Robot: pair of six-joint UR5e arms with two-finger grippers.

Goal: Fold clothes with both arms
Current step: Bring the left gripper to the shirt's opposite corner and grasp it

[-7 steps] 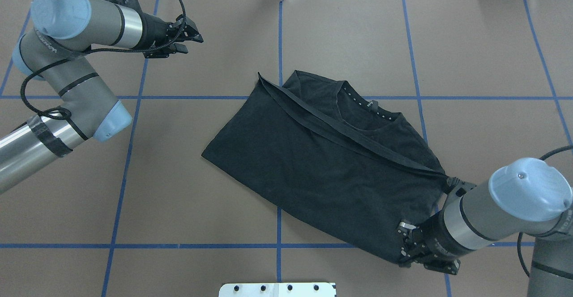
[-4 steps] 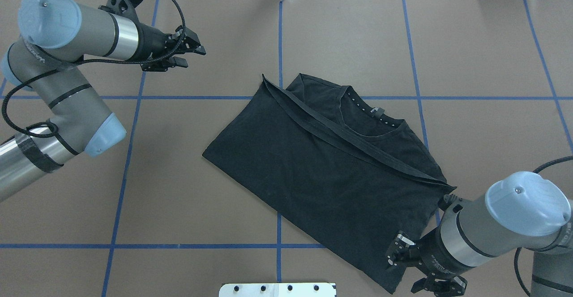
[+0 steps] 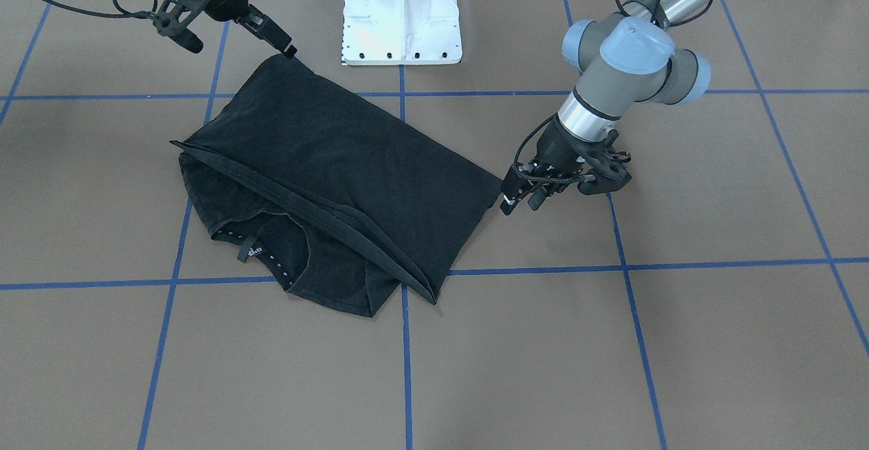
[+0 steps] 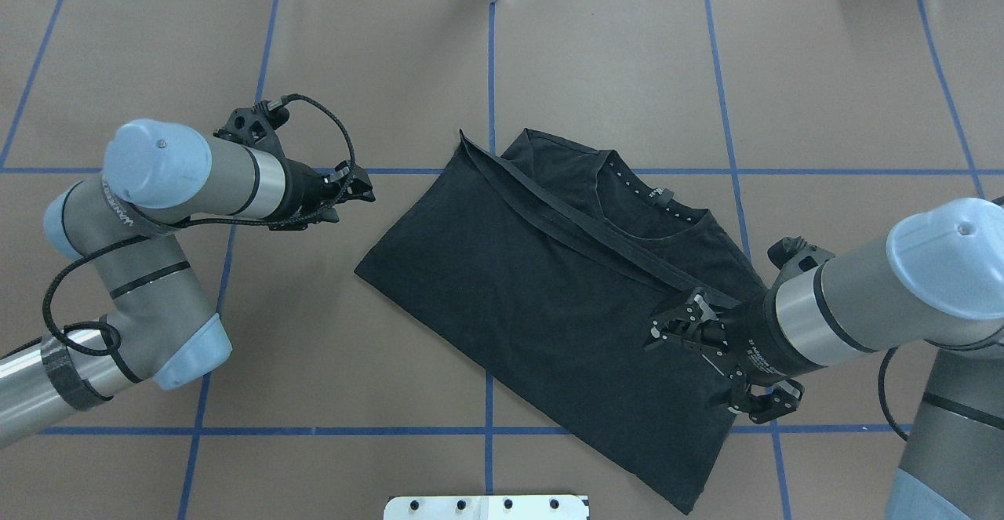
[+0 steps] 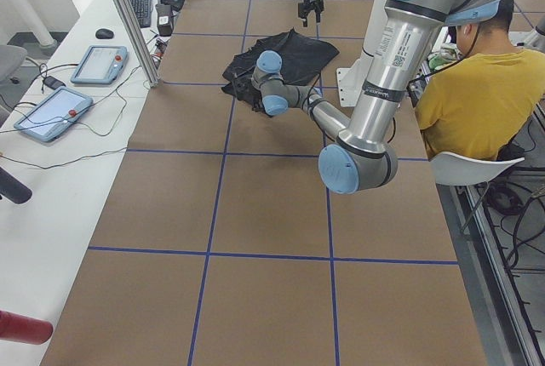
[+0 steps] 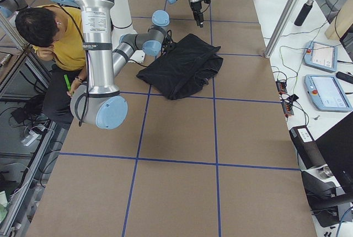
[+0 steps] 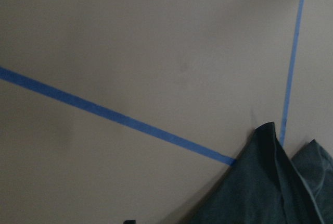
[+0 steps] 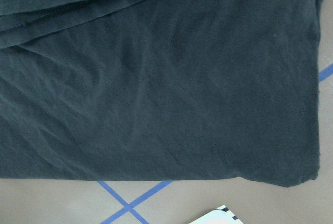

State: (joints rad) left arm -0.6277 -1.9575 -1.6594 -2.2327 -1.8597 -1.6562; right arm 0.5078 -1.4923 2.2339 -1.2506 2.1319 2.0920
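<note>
The black T-shirt's long edge slants over the blue tape lines, so my left gripper should grab its nearest corner and swing the T-shirt straight.
The black T-shirt (image 4: 549,292) lies folded and slanted on the brown table, collar (image 4: 651,206) showing at its far side; it also appears in the front view (image 3: 326,165). My right gripper (image 4: 706,371) hovers open over the shirt's near right part, fingers spread wide, holding nothing; its wrist view is filled by the flat cloth (image 8: 156,78). Just beyond the shirt's left corner, my left gripper (image 4: 353,194) stands slightly open and empty above the bare table (image 3: 521,199). That wrist view catches only the shirt's corner (image 7: 270,193).
The white base pedestal (image 4: 486,507) sits at the near table edge, close behind the shirt's near corner (image 3: 402,15). Blue tape lines grid the table. A person in yellow (image 5: 477,85) sits beside the robot. Tablets (image 6: 322,55) lie on a side bench.
The left arm moved from the far side toward the shirt's left corner. The right gripper let go of the shirt's near right edge and moved over the cloth, which settled flat.
</note>
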